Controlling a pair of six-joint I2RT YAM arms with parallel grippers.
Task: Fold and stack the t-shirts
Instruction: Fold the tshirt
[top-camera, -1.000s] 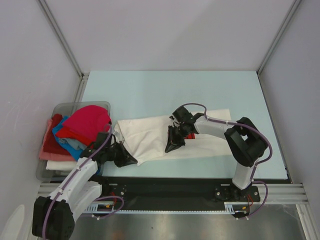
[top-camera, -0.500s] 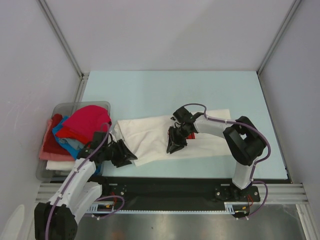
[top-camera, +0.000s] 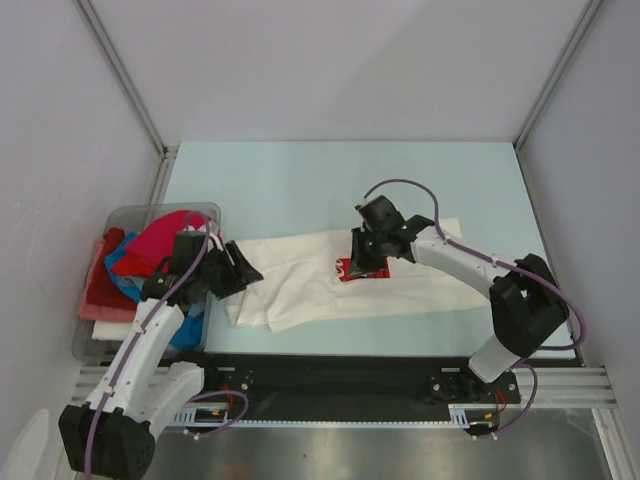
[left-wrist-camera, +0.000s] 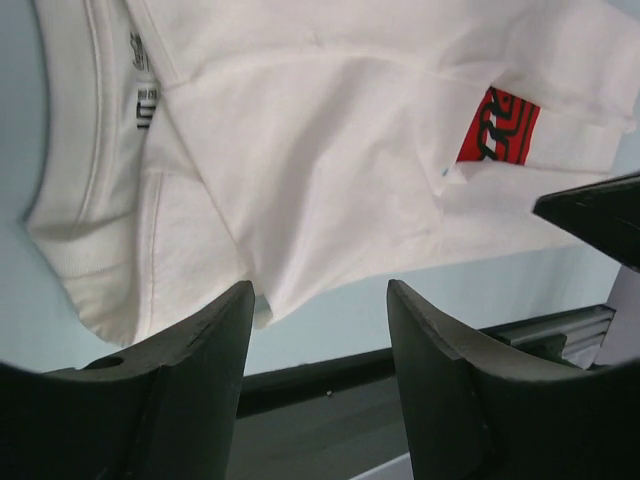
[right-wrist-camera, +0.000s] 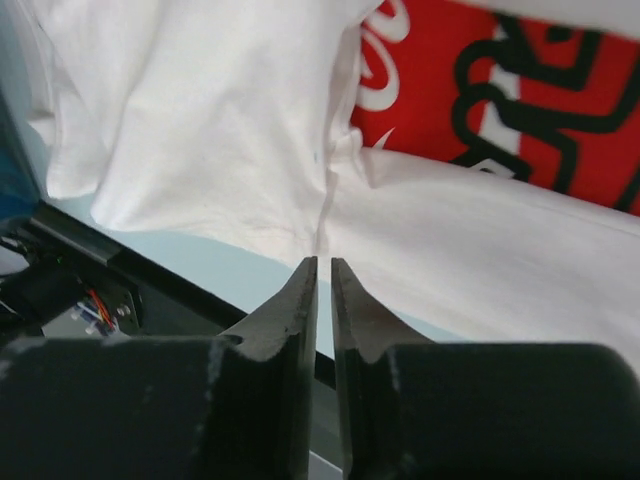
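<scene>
The white t-shirt (top-camera: 310, 290) lies lengthwise along the front rail, so my left gripper should take its far edge (top-camera: 285, 240) and help my right gripper turn it.
A white t-shirt (top-camera: 300, 275) lies spread across the table, partly folded, with a strip of its red print (top-camera: 358, 268) showing. My left gripper (top-camera: 240, 270) hovers over the shirt's left end, open, with nothing between its fingers. In the left wrist view the left gripper (left-wrist-camera: 320, 300) looks down on the white t-shirt (left-wrist-camera: 330, 150) and the red print (left-wrist-camera: 497, 125). My right gripper (top-camera: 362, 255) is at the print. In the right wrist view the right gripper (right-wrist-camera: 322, 262) has its jaws a thin slit apart, with no cloth in them, just short of a fold in the white t-shirt (right-wrist-camera: 480, 240).
A clear grey bin (top-camera: 120, 215) at the table's left edge holds a heap of t-shirts, with a magenta-red one (top-camera: 165, 240) on top and blue (top-camera: 125, 280) and pink (top-camera: 95, 290) ones below. The black front rail (top-camera: 340, 370) runs along the near edge.
My left gripper opened, let go of the shirt's near-left edge and drew back toward the bin. My right gripper lifted and moved back-right, and the red print now shows.
</scene>
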